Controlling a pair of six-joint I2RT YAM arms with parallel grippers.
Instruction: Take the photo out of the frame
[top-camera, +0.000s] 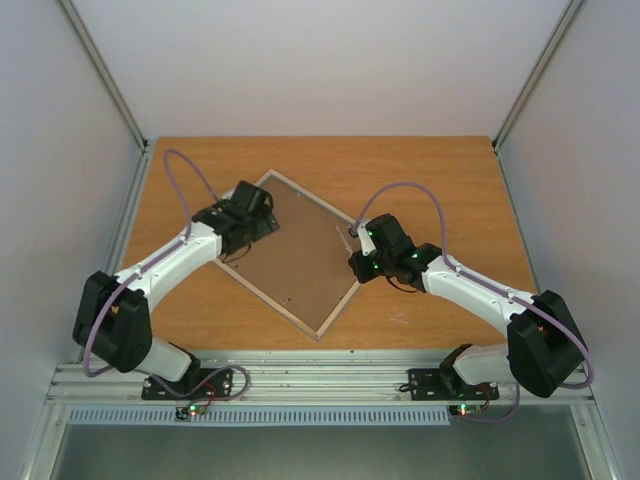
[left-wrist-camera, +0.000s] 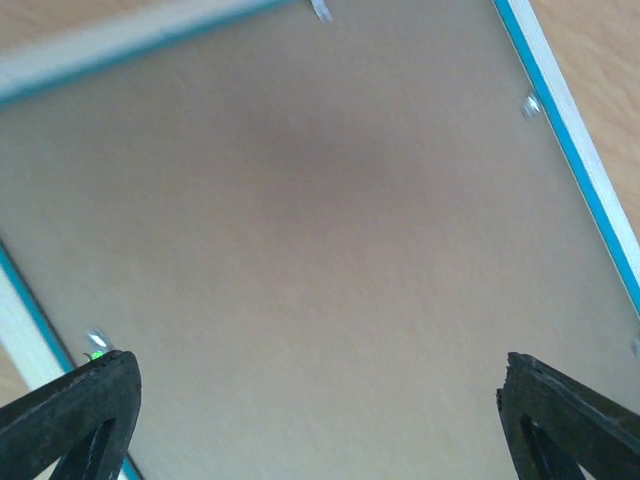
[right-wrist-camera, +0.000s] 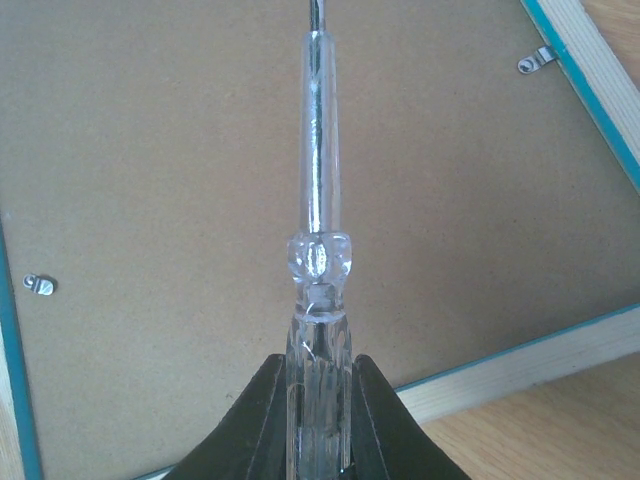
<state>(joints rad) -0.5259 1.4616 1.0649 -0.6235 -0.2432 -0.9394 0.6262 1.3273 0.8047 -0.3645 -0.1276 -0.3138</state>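
Note:
Next, I pinch the frame's edge (top-camera: 222, 266) by its corner with my left gripper and turn the frame straight before the screwdriver opens the clips, because the frame lies slanted (top-camera: 272, 301) like a diamond.
The frame (top-camera: 270, 300) lies face down on the table, turned like a diamond. The brown backing board (top-camera: 300, 262) fills it, and the photo is hidden beneath. My left gripper (top-camera: 260, 208) hovers open over the frame's upper left corner; in the left wrist view its fingers (left-wrist-camera: 100, 400) spread wide above the board (left-wrist-camera: 320, 220), empty. My right gripper (top-camera: 362, 245) is at the frame's right corner, shut on a clear-handled screwdriver (right-wrist-camera: 318, 150) whose metal shaft points out over the board (right-wrist-camera: 150, 150). The turquoise frame edge (right-wrist-camera: 520, 365) runs below it.
Small metal retaining clips sit along the inner frame edge, seen in the right wrist view (right-wrist-camera: 537, 62) (right-wrist-camera: 40, 285) and the left wrist view (left-wrist-camera: 530, 104). The wooden table (top-camera: 450, 180) is bounded by white walls on three sides.

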